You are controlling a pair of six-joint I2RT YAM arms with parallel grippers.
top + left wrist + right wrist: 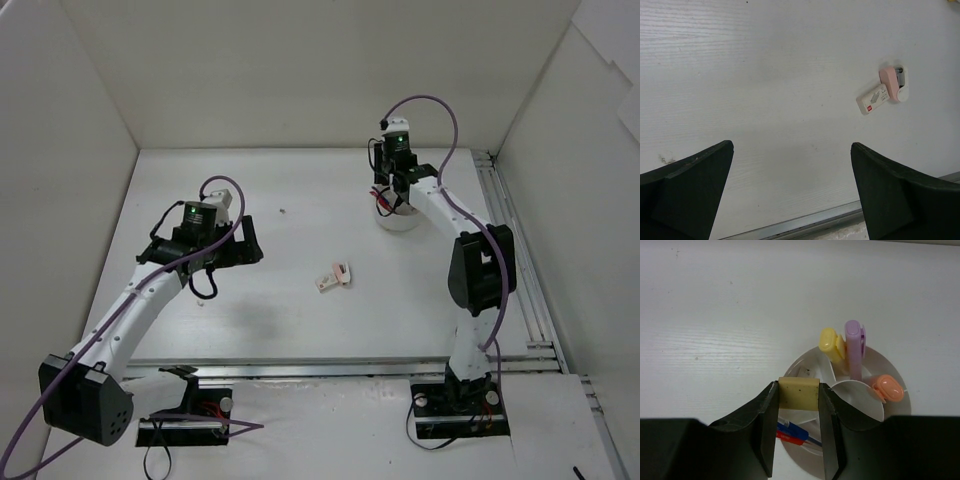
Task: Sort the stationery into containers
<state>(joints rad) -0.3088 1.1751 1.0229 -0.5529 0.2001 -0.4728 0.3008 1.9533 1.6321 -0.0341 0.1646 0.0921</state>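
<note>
I should go on lowering my right gripper and let go of the tan eraser block (799,394) in the open compartment (813,366) beside the yellow marker. The block hangs over that compartment, clear of the pens.
My right gripper (798,395) is shut on a tan eraser block (798,393) and holds it just above the round white dish (895,412). The dish also shows in the top view (399,219) under the right gripper (393,193). In the dish stand a yellow marker (830,342), a purple-pink marker (854,342) and an orange marker (888,388); blue and red pens (795,432) lie in a nearer compartment. My left gripper (791,190) is open and empty above bare table. A small white box of staples (872,99) and a pink-and-white piece (893,84) lie together mid-table (334,277).
White walls close the table on three sides. A metal rail (515,250) runs along the right edge and another (340,365) along the front edge. A small dark speck (281,211) lies on the far table.
</note>
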